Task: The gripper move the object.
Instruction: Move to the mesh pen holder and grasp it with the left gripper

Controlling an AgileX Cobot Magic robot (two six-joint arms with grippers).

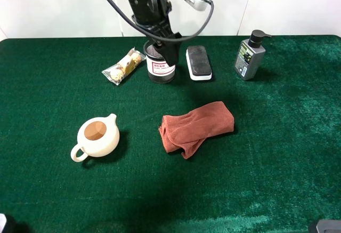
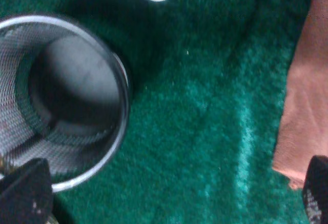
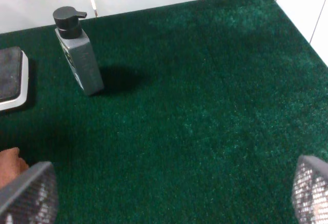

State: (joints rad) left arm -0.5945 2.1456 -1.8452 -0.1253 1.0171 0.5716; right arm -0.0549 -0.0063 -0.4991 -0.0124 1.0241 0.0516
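The snack packet's tip (image 1: 141,56) only lies next to the pen cup (image 1: 160,65), so the pen cup will rise by itself when the robot lifts it, and the packet will stay still.
The black wire-mesh pen cup (image 1: 160,67) with a white, red-printed label stands upright at the back middle of the green table. My left gripper (image 1: 165,49) hangs right over its rim. In the left wrist view I look down into the cup (image 2: 66,96). The left gripper (image 2: 171,198) is open wide. One fingertip (image 2: 25,193) sits at the cup's rim and the other is far off beside the cloth. The cup is not held. My right gripper (image 3: 169,193) is open and empty over bare table, and only its edge shows at the near right corner of the high view (image 1: 325,226).
A white-framed black eraser block (image 1: 199,62) lies just right of the cup and a snack packet (image 1: 123,66) just left. A grey pump bottle (image 1: 249,57) stands at the back right. A rust-red cloth (image 1: 197,126) lies mid-table and a cream teapot (image 1: 98,137) at the front left.
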